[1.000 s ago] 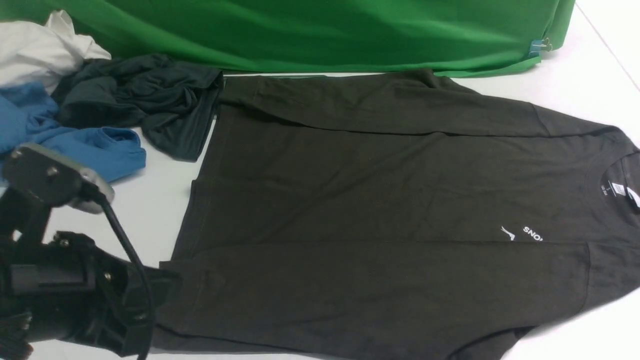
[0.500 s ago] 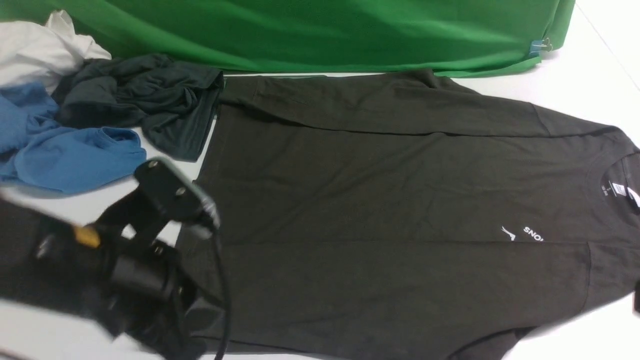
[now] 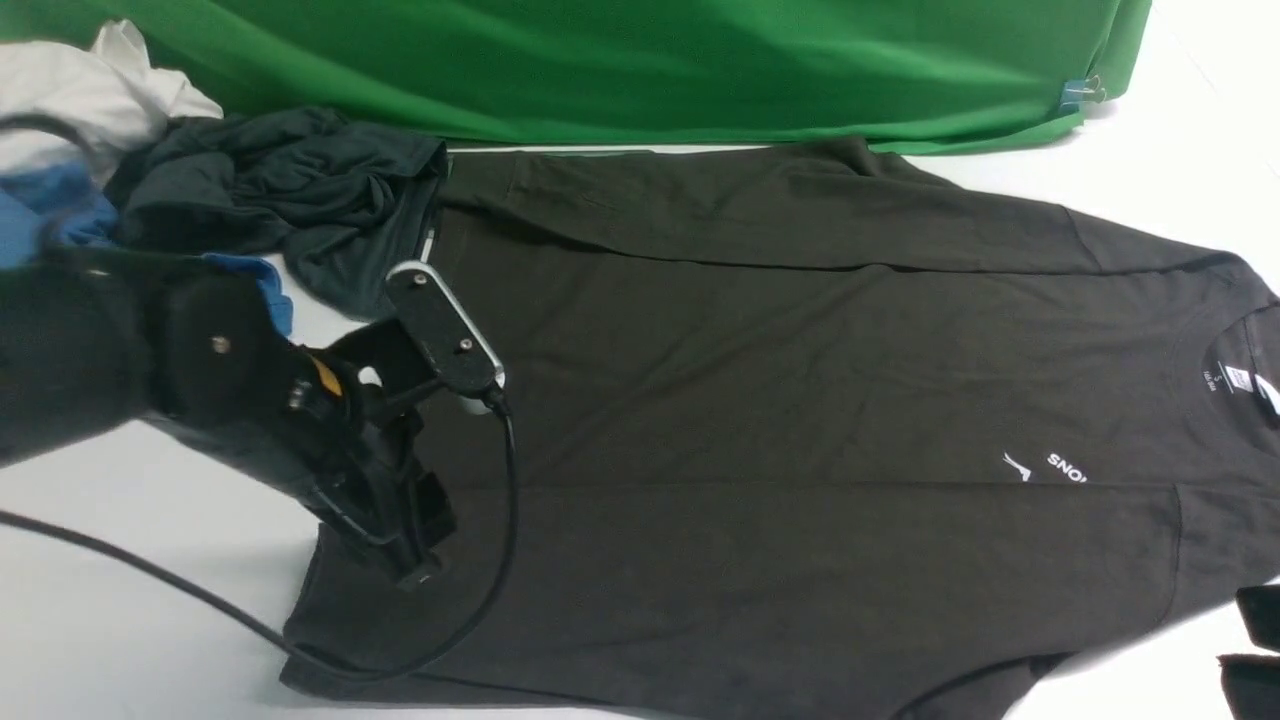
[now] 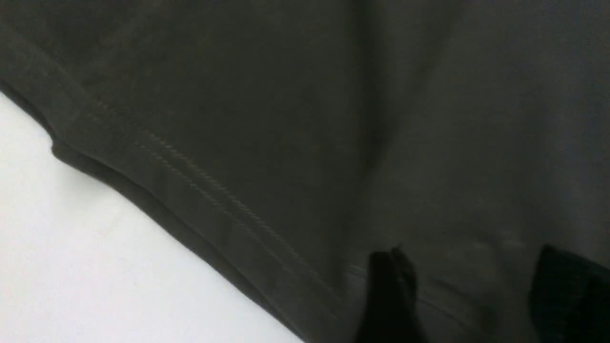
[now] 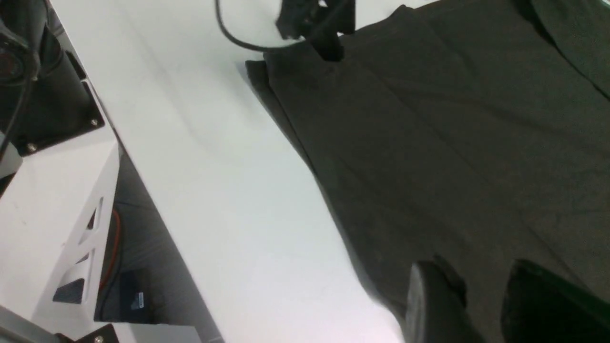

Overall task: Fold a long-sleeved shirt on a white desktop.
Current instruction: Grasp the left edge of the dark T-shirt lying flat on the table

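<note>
I expect the sleeve [image 3: 792,576], when I pull it, to swing in over a body that stays still, as the near sleeve's edge [image 3: 1065,484] crosses the white logo.
The long-sleeved shirt [image 3: 780,400] lies flat on the white desktop [image 3: 150,520], collar to the right and hem to the left. Both sleeves are folded in over the body, and the white logo [image 3: 1045,466] faces up. My left gripper [image 3: 415,555] hovers over the near hem corner. In the left wrist view its fingers [image 4: 391,295] stand wide apart and open over the stitched hem [image 4: 200,186], with only flat cloth between them. My right gripper [image 3: 1255,645] shows at the lower right edge by the near shoulder. In its wrist view the right gripper [image 5: 481,300] is open above the shirt's near edge [image 5: 333,200].
A heap of clothes sits at the back left: a white garment [image 3: 80,90], a blue one [image 3: 40,215] and a shiny greenish-black one [image 3: 290,190] touching the shirt's far hem corner. The green backdrop [image 3: 600,60] runs along the back. The left arm's cable [image 3: 150,580] trails across the desktop.
My left arm has swung from the near left corner rightwards and farther onto the shirt's hem, and its jaws have opened. The right gripper has come into the front view at the lower right.
</note>
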Available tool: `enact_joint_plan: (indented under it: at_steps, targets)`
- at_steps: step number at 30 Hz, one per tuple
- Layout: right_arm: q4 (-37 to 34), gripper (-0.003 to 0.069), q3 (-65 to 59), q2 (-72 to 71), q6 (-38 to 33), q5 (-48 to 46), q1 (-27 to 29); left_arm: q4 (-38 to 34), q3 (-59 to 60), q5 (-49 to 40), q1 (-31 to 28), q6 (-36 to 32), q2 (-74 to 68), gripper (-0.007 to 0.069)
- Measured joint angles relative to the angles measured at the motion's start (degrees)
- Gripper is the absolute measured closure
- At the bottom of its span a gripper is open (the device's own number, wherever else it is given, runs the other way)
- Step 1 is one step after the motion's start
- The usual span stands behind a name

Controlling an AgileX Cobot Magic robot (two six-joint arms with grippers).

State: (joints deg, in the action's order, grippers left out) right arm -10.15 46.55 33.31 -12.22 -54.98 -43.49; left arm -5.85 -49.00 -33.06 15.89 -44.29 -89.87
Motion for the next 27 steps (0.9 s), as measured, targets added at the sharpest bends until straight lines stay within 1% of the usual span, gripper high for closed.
enact_joint_plan:
  at_steps: [3, 7, 9, 12, 13, 14, 15, 16, 17, 19, 21, 27]
  targets:
    - [0.0, 0.0421, 0.0, 0.0, 0.0, 0.0, -0.1, 2.3, -0.9, 1.9, -1.4, 0.0, -4.6, 0.0186]
    - [0.0, 0.0421, 0.0, 0.0, 0.0, 0.0, -0.1, 4.0, -1.6, 3.1, -2.0, 0.0, -8.3, 0.0192]
    - [0.0, 0.0420, 0.0, 0.0, 0.0, 0.0, -0.1, 4.1, -1.7, 3.4, -2.0, 0.0, -8.6, 0.0220]
    - [0.0, 0.0420, 0.0, 0.0, 0.0, 0.0, -0.1, 2.7, -2.1, 2.1, -2.0, 0.0, -8.8, 0.0312]
    - [0.0, 0.0420, 0.0, 0.0, 0.0, 0.0, -0.1, 2.6, -2.1, 2.0, -2.0, 0.0, -8.8, 0.0319]
    - [0.0, 0.0420, 0.0, 0.0, 0.0, 0.0, -0.1, 2.4, -2.1, 1.7, -2.0, 0.0, -8.8, 0.0350]
    - [0.0, 0.0420, 0.0, 0.0, 0.0, 0.0, -0.1, 1.7, -2.1, 1.1, -2.0, -0.1, -8.4, 0.0415]
    - [0.0, 0.0420, 0.0, 0.0, 0.0, 0.0, -0.1, 1.4, -2.1, 0.7, -2.0, -0.3, -8.0, 0.0465]
    - [0.0, 0.0420, 0.0, 0.0, 0.0, 0.0, -0.1, 1.4, -2.1, 0.5, -2.0, -0.3, -7.8, 0.0482]
    - [0.0, 0.0420, 0.0, 0.0, 0.1, 0.0, -0.1, 0.8, -2.1, 0.0, -2.0, -0.5, -6.2, 0.0557]
    - [0.0, 0.0420, 0.0, 0.0, 0.1, 0.1, -0.1, 0.4, -2.1, -0.1, -2.0, -0.7, -4.8, 0.0573]
    - [0.0, 0.0420, 0.0, 0.0, 0.1, 0.6, -0.1, 0.0, -2.1, -1.5, -2.0, -1.7, -0.4, 0.0575]
